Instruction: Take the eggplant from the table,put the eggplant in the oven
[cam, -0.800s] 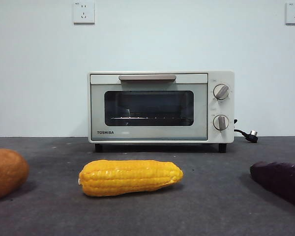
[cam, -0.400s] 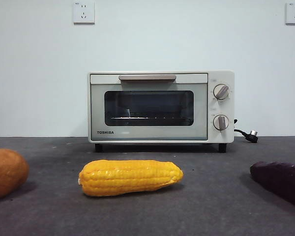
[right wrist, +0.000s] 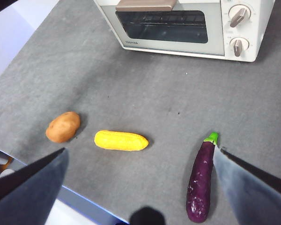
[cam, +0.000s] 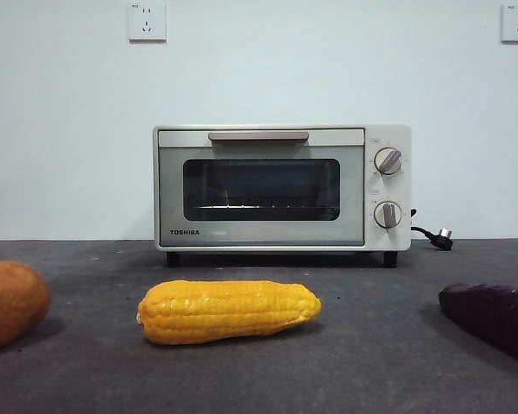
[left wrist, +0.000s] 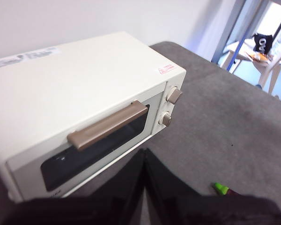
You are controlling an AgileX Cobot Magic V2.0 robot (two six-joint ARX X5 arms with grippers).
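I am seeing thin bars (cam: 263,207) behind the oven's dark window, so I expect an empty wire rack that will hold the eggplant (cam: 492,317) when I carry it in.
The dark purple eggplant (cam: 496,317) lies on the grey table (cam: 371,362) at the right edge of the front view, partly cut off. From the right wrist it shows whole, eggplant (right wrist: 200,180) with its green stem pointing toward the oven (right wrist: 187,23). My right gripper (right wrist: 139,150) hangs open high above the table, the eggplant just inside its right jaw. The cream-white oven (cam: 281,188) stands at the back with its door closed. My left gripper (left wrist: 144,157) is shut, empty, hovering above and in front of the oven's bar handle (left wrist: 107,125).
A yellow corn cob (cam: 229,310) lies in the middle in front of the oven, and an orange-brown vegetable (cam: 9,302) sits at the left edge. The oven's black cord (cam: 432,235) trails to its right. The table's far edge runs behind the oven.
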